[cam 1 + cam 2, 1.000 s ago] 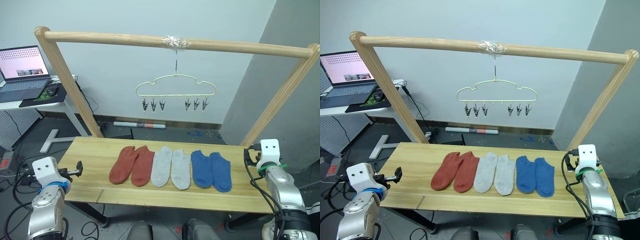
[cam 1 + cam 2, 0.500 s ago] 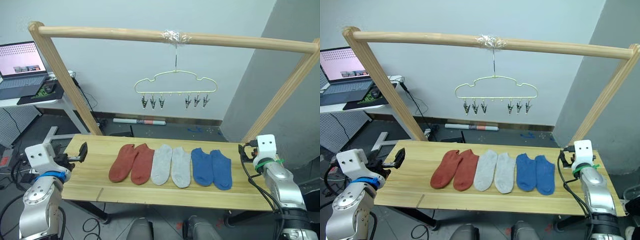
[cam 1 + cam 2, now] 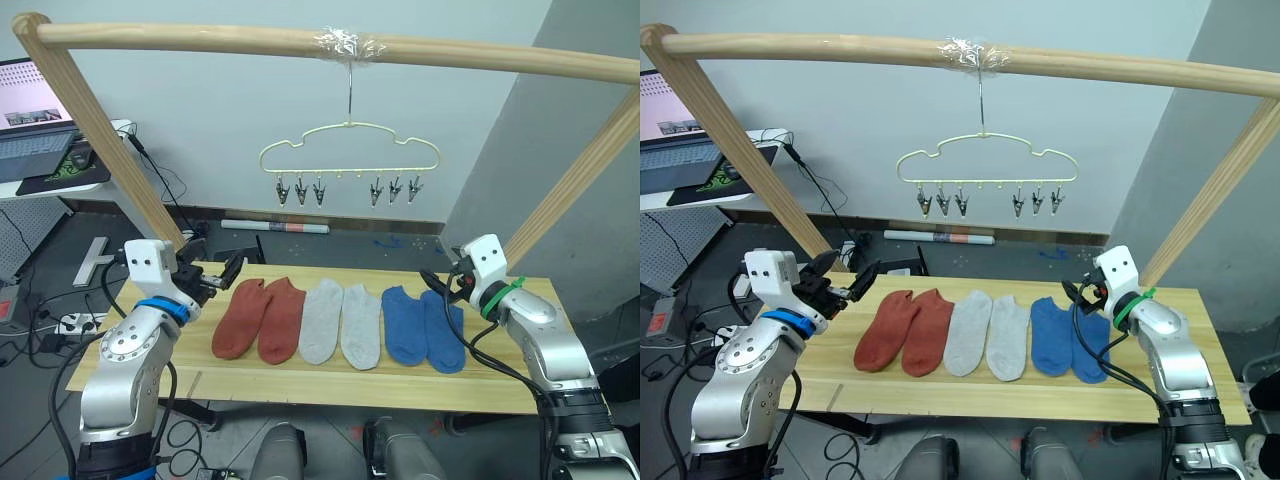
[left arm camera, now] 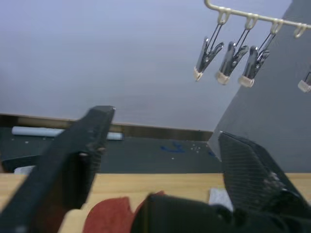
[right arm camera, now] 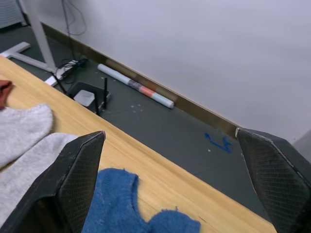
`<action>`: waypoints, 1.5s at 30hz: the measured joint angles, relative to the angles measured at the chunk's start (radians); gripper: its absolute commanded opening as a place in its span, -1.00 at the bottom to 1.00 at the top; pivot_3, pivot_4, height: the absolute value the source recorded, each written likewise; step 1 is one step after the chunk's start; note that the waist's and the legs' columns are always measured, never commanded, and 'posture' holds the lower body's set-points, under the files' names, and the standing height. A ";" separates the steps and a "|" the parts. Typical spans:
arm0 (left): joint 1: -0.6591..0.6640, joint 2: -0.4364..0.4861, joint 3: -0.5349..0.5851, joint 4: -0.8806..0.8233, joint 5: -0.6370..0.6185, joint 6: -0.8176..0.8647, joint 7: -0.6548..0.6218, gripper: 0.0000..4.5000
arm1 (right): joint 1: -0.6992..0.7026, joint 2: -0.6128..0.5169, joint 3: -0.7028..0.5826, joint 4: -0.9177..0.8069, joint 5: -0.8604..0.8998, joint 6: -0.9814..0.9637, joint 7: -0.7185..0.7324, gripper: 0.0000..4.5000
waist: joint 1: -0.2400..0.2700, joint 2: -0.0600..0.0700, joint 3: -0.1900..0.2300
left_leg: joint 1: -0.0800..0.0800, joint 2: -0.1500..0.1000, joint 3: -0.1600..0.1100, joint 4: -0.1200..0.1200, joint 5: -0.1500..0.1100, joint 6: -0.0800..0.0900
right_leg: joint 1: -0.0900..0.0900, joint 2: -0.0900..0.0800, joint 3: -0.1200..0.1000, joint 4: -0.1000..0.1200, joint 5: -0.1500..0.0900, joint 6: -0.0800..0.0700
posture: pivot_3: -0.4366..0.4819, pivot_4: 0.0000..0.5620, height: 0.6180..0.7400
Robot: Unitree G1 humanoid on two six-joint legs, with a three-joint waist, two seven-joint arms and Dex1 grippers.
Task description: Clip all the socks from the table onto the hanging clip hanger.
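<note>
The outermost clip will open at the bottom and stay on its loop when the robot squeezes it, because two handles flare apart above its closed tip.
Six socks lie side by side on the pale wooden table: two rust-red socks on the left, two light grey socks in the middle, two blue socks on the right. Above and behind them the cream wire clip hanger hangs by its hook, with three dark clips left and three clips right, all empty. My left gripper hovers open just left of the red socks. At the outer blue sock's far end my right gripper is open, holding nothing.
A thick wooden rail frame spans over the table, with slanted posts at both ends. A white desk with a laptop stands at the far left. Cables and a tube lie on the floor behind.
Both arms have come up and inward: the left gripper from the table's left end to beside the red socks, the right gripper to the blue socks. The camera view has shifted too.
</note>
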 measured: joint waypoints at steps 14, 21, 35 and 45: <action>-0.273 -0.141 -0.152 0.300 0.146 -0.146 0.074 0.48 | -0.131 0.132 0.126 -0.161 0.110 0.017 0.097 1.00 | -0.012 -0.003 0.037 | -0.001 0.000 -0.001 0.001 0.000 0.000 | 0.000 0.001 -0.001 0.001 0.003 0.006 | -0.16 -0.05 1.00; -0.401 -0.174 -0.167 0.469 0.208 -0.278 0.123 0.48 | -0.175 0.156 0.146 -0.180 0.117 0.043 0.092 1.00 | -0.026 -0.004 0.056 | -0.010 -0.001 0.000 0.002 0.000 0.000 | -0.009 0.000 -0.001 0.001 0.005 0.008 | -0.21 0.06 1.00; -0.529 -0.189 -0.154 0.647 0.248 -0.405 0.185 0.48 | -0.244 0.173 0.146 -0.189 0.149 0.101 0.083 1.00 | -0.037 -0.005 0.082 | -0.016 0.000 -0.003 0.003 0.000 0.000 | -0.014 0.000 -0.002 0.001 0.005 0.009 | -0.22 0.10 1.00; -0.551 -0.182 -0.146 0.647 0.261 -0.425 0.189 0.48 | -0.274 0.173 0.144 -0.195 0.164 0.122 0.079 1.00 | -0.039 -0.004 0.089 | -0.016 0.000 -0.003 0.003 0.000 0.000 | -0.014 0.000 -0.003 0.001 0.005 0.010 | -0.22 0.09 1.00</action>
